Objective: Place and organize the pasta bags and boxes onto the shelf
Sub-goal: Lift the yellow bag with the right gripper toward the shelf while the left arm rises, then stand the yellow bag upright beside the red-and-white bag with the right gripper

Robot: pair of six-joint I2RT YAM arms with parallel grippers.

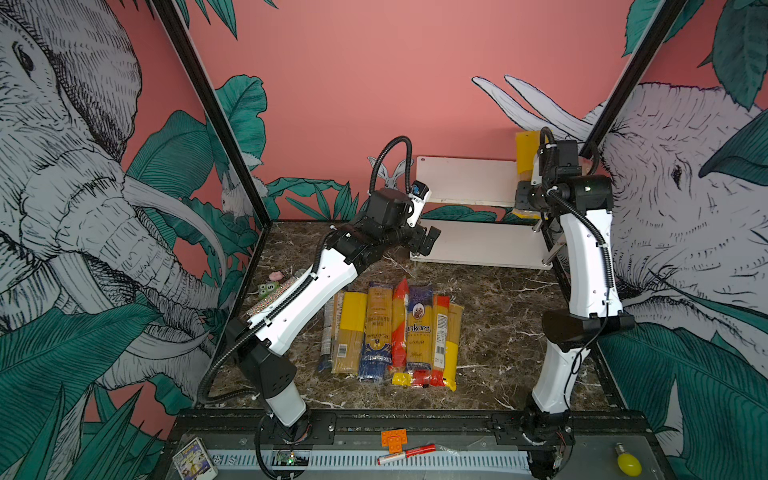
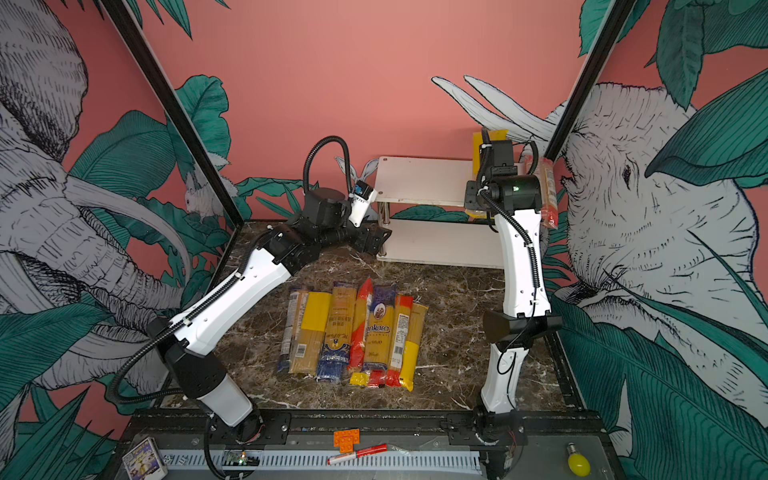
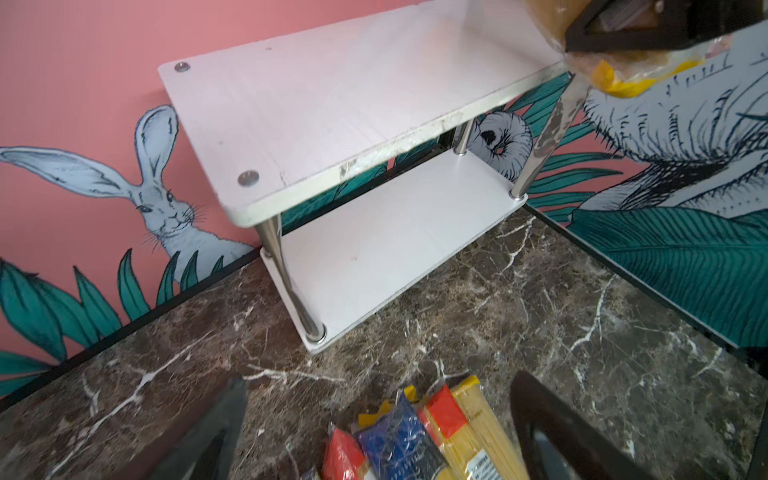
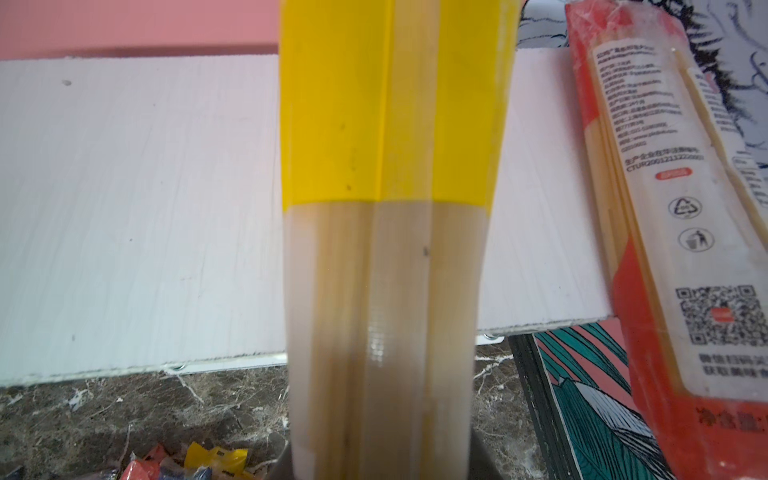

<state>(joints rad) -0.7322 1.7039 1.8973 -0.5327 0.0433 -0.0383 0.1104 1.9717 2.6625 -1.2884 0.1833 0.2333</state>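
Note:
The yellow-ended spaghetti bag is lengthwise over the clear top board beside the red bag, so my right gripper keeps bringing it down until it lies flat.
The shelf is a white two-tier rack at the back right of the marble table. My right gripper is shut on a yellow-ended spaghetti bag, held lengthwise over the right end of the top board. A red bag lies at the board's far right, tilted against the wall. Several more pasta packs lie side by side mid-table. My left gripper is open and empty, hovering by the shelf's left front post.
A speckled tube, a green toy and a pink piece lie by the left wall. On the front ledge are a marker, an orange brick, a yellow bulb and a card box.

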